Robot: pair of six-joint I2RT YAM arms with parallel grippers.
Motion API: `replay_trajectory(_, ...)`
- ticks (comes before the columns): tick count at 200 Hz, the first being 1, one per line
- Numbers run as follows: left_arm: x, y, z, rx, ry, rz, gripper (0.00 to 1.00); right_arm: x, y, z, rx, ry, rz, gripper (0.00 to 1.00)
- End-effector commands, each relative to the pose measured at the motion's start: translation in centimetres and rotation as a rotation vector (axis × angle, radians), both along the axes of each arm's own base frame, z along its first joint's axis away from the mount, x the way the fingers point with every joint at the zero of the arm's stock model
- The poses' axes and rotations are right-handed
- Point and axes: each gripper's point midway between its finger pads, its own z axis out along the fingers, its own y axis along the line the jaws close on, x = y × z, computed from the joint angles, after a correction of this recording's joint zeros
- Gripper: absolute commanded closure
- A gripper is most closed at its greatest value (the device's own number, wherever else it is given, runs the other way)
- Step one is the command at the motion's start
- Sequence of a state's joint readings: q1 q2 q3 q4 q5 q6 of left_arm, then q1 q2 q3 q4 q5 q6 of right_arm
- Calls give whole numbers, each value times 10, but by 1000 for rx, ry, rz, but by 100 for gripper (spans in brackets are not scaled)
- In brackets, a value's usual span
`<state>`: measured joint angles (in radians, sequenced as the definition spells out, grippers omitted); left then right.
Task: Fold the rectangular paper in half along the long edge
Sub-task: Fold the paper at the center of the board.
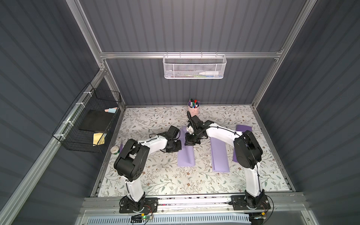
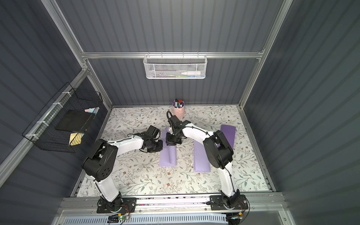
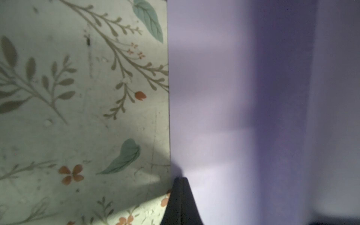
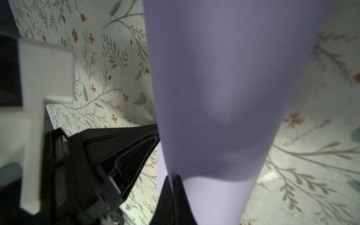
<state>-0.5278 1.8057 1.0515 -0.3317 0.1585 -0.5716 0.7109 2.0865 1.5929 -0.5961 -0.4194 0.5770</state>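
The lifted long edge [image 4: 153, 75] is parallel to the long edge my left gripper pins [image 3: 170, 153], so my right gripper keeps bringing it down until the two edges meet.
The lilac rectangular paper [image 1: 186, 155] lies mid-table in both top views [image 2: 167, 156], its right half curled up and over toward the left. My right gripper [image 4: 173, 177] is shut on the lifted long edge of the paper [image 4: 224, 78], which bows over in a loop. In a top view it hangs over the sheet's far part [image 1: 190, 143]. My left gripper [image 3: 180, 178] is shut, its tip resting at the left long edge of the paper [image 3: 214, 97] with nothing between the fingers. It shows beside the right one in a top view [image 1: 179, 145].
Two more lilac sheets lie to the right [image 1: 220, 155], [image 1: 243, 128], the far one partly under the right arm. A pink cup of markers [image 1: 193, 110] stands at the back, a tape roll [image 1: 115, 150] at the left edge. Wire baskets hang on the left wall [image 1: 87, 120] and back wall [image 1: 194, 67].
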Motion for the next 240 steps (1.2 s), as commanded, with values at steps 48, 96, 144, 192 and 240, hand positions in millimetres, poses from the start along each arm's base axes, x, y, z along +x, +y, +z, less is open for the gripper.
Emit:
replay_trajectory(48, -24, 19, -30, 84, 109, 6, 100, 8, 20, -18, 39, 53, -48, 100)
replay_trajectory(96, -25, 20, -29, 85, 111, 6, 100, 9, 29, -24, 62, 55, -52, 100)
replay_trajectory(144, -24, 20, -31, 88, 114, 7, 100, 8, 31, -33, 54, 66, -50, 100)
replay_trajectory(192, -25, 20, -30, 90, 116, 7, 100, 6, 29, -46, 16, 80, -38, 100)
replay_trajectory(240, -27, 20, -29, 86, 119, 5, 100, 3, 24, -52, -10, 78, -35, 100)
